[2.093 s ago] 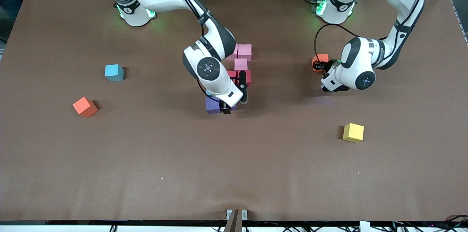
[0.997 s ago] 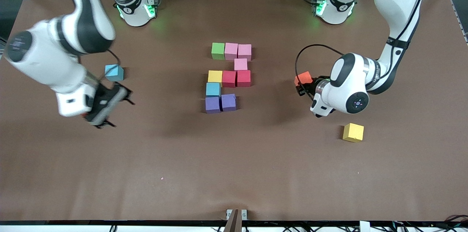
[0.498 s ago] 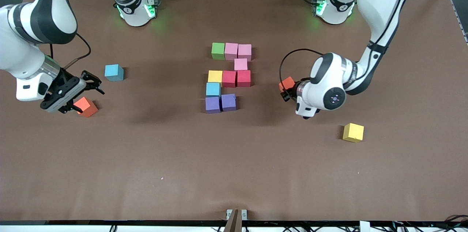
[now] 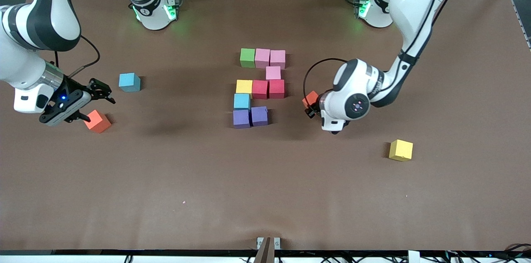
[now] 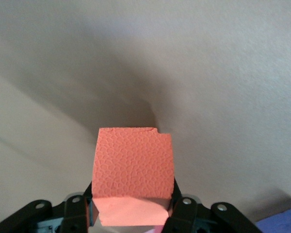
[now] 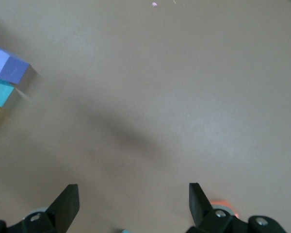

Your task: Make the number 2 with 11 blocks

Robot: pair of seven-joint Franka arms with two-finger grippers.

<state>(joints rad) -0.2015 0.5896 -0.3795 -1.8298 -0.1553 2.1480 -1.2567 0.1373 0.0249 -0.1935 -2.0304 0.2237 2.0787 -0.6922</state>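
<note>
The orange block (image 4: 310,98) is crooked to the purple row in my left gripper. Next, I turn the block square and put it next to the outer purple block.
The partly built number 2 (image 4: 259,88) lies mid-table: green (image 4: 247,57) and two pink blocks in the top row, then a pink block (image 4: 273,73). Below come yellow (image 4: 244,86) with two red, light blue (image 4: 242,101), and two purple (image 4: 259,115). My left gripper (image 4: 312,107) is shut on an orange block (image 4: 310,98) over the table, beside the number toward the left arm's end. In the left wrist view that orange block (image 5: 133,162) sits between the fingers (image 5: 184,213). My right gripper (image 4: 96,106) hangs open beside a loose orange block (image 4: 97,121).
A loose light blue block (image 4: 129,82) lies toward the right arm's end, farther from the camera than the loose orange one. A loose yellow block (image 4: 400,149) lies toward the left arm's end. The right wrist view shows a purple block (image 6: 7,65).
The right arm swung away from the number to the loose orange block at its own end. The left arm carried its orange block toward the number.
</note>
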